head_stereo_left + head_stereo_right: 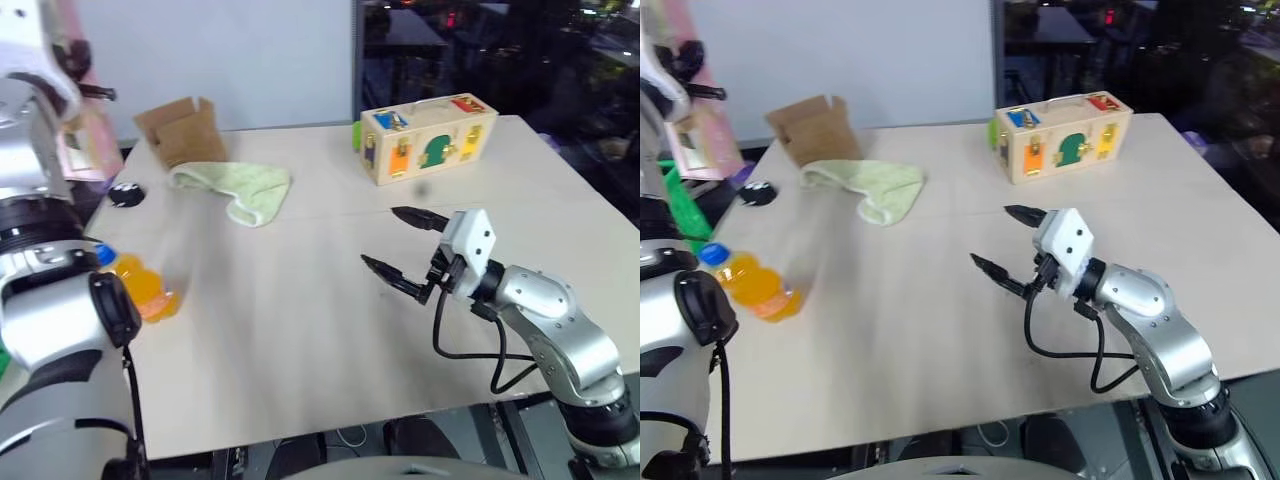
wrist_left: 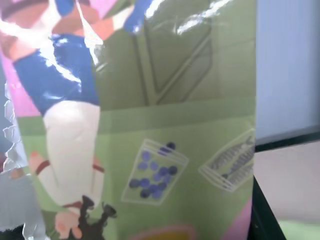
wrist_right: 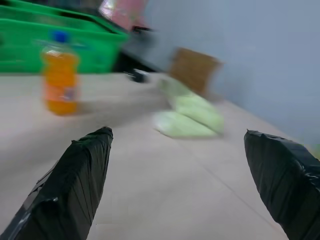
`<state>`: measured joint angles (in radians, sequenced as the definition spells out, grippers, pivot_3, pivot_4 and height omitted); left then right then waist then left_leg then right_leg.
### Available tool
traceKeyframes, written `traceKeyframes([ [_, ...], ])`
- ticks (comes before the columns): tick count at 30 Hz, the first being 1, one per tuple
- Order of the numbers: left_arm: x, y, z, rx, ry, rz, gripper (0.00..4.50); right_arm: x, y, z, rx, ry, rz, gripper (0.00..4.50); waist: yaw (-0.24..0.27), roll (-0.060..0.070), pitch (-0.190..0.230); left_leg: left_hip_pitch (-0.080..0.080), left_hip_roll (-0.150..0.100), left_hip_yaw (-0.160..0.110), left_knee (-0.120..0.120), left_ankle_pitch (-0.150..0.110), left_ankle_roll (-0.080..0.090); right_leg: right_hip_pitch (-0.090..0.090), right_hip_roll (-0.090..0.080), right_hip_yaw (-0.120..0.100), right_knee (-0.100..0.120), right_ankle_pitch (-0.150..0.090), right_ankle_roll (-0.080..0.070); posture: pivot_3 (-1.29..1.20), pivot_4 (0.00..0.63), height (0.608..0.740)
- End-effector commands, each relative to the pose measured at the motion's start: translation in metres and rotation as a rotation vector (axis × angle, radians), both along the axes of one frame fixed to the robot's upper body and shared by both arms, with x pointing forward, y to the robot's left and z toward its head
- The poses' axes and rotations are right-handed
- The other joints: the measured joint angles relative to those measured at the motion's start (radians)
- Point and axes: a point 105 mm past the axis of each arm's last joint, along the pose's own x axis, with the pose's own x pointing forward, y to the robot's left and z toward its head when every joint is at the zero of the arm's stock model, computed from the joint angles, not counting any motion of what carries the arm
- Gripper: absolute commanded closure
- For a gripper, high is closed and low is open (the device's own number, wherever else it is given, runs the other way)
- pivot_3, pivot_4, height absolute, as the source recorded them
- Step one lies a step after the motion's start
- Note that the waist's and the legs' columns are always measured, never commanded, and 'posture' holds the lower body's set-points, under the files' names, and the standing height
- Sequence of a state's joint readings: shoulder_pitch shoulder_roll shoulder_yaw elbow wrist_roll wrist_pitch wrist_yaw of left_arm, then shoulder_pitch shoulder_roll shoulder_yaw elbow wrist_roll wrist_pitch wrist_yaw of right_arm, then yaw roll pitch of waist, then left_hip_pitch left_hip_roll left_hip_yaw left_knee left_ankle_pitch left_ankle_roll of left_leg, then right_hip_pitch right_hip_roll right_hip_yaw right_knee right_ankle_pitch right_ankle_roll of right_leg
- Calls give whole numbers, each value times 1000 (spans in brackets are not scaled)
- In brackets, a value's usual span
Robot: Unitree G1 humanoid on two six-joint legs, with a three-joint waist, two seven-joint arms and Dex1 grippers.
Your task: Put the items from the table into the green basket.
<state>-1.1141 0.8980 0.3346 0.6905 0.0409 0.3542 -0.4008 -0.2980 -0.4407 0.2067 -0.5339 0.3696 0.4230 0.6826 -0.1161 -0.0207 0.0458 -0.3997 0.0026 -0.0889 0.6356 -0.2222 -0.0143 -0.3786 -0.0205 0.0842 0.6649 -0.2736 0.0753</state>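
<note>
I keep moving my left gripper toward the basket's opening (image 3: 52, 15) and release there, since the pink carton's lower end (image 1: 715, 166) hangs higher than the green basket's rim.
My left gripper (image 1: 88, 72) is raised at the far left, beyond the table's left edge, and is shut on the long pink printed carton (image 1: 80, 145). The carton's print (image 2: 150, 150) sits close before the left wrist camera. Below it lies the green basket (image 1: 680, 205), mostly hidden by my arm. The orange-drink bottle (image 1: 140, 285) with a blue cap stands upright near the left edge of the table (image 1: 300, 350). A pale green cloth (image 1: 240, 190) lies crumpled toward the back. My right gripper (image 1: 385, 240) hovers open and empty over the table's middle, pointing left toward the green cloth.
An open cardboard box (image 1: 180, 130) sits at the back left and a wooden latch box (image 1: 428, 138) with coloured doors at the back right. A small black object (image 1: 125, 193) lies near the left edge. A seam runs across the tabletop.
</note>
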Motion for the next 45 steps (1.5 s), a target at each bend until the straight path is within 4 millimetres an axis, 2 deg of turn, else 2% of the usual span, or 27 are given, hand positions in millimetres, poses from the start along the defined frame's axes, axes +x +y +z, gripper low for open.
traceKeyframes([
  [1, -23, 21, 27, 66, -72, 71, 4075, -2, 15, 12, 1, -59, 132, 0, 32, -1, 0, 0, -1, 0, 0, 0, -1, 0, -1, -2, 0, 0, 0, 67, 0, 740],
  [7, -49, 59, 17, 93, -36, 160, 4075, 5, 38, 32, 51, -103, 237, 0, 104, -2, 0, 0, 0, -1, 0, 3, -4, 0, 1, -6, 2, 0, 0, 117, 0, 740],
  [13, -74, 97, 1, 139, -28, 282, 4075, 2, 51, 40, 93, -113, 284, 0, 136, -6, -3, 2, 1, -2, 0, 5, -8, 0, 3, -6, 8, 0, -1, 145, 0, 740],
  [19, -84, 122, -34, 183, 57, 396, 4075, 1, 56, 44, 118, -112, 294, 0, 152, -8, -4, 3, 2, -2, 0, 6, -9, 0, 3, -7, 9, 0, -3, 131, 0, 740],
  [22, -94, 136, -55, 93, 80, 427, 4075, 2, 55, 44, 119, -112, 284, 0, 156, -7, -4, 3, 2, -2, 0, 6, -9, 0, 3, -7, 10, 0, -3, 106, 0, 740],
  [23, -103, 145, -66, 57, 91, 478, 3120, 2, 54, 44, 118, -111, 278, 0, 155, -7, -4, 3, 2, -2, 0, 6, -9, 0, 3, -7, 10, 0, -3, 99, 0, 740],
  [24, -111, 152, -75, 20, 89, 516, 2892, 2, 53, 43, 118, -109, 270, 0, 154, -7, -4, 3, 2, -1, 0, 6, -9, 0, 3, -7, 9, 0, -3, 99, 0, 740],
  [26, -117, 157, -85, -9, 84, 536, 1977, 2, 51, 43, 118, -105, 257, 0, 145, -8, -4, 3, 3, 0, 0, 6, -10, -1, 3, -7, 10, 0, -3, 90, 0, 740],
  [28, -109, 148, -88, -40, 57, 442, 1055, 2, 49, 41, 115, -103, 247, 0, 136, -8, -4, 4, 3, 1, 0, 6, -9, -1, 3, -7, 11, 0, -3, 84, 0, 740],
  [32, -95, 131, -84, -40, 17, 290, 1055, 1, 46, 40, 110, -100, 238, 0, 130, -8, -4, 4, 3, 0, 0, 6, -9, -1, 3, -8, 13, -1, -5, 96, 0, 740],
  [35, -73, 96, -75, -30, -8, 38, 1055, 2, 43, 38, 105, -95, 234, 0, 134, -8, -4, 4, 4, 0, 0, 6, -10, -1, 3, -8, 13, -1, -6, 105, 0, 740],
  [37, -67, 76, -74, -35, -5, -86, 1055, 2, 42, 37, 102, -93, 235, 0, 132, -8, -4, 4, 4, 0, 0, 6, -10, -1, 3, -9, 13, -1, -7, 113, 0, 740],
  [38, -65, 67, -78, -49, 19, -148, 1055, 2, 42, 36, 99, -93, 235, 0, 130, -8, -4, 4, 4, 0, 0, 6, -10, -1, 3, -8, 12, -1, -7, 113, 0, 740],
  [40, -65, 37, -100, -60, 140, -320, 1055, 2, 41, 35, 97, -91, 236, 0, 126, -8, -4, 5, 4, 2, 0, 6, -10, -1, 2, -7, 13, 0, -7, 115, 0, 740],
  [42, -75, 3, -134, -89, 315, -495, 1055, 2, 40, 34, 92, -90, 235, 0, 112, -7, -5, 5, 5, 3, -1, 6, -10, -2, 3, -7, 11, 0, -9, 115, 0, 740],
  [45, -95, -18, -160, -135, 408, -553, 1055, 2, 38, 32, 85, -90, 229, 0, 102, -5, -5, 6, 5, 3, -3, 6, -10, -1, 1, -6, 13, -1, -12, 103, 0, 740],
])
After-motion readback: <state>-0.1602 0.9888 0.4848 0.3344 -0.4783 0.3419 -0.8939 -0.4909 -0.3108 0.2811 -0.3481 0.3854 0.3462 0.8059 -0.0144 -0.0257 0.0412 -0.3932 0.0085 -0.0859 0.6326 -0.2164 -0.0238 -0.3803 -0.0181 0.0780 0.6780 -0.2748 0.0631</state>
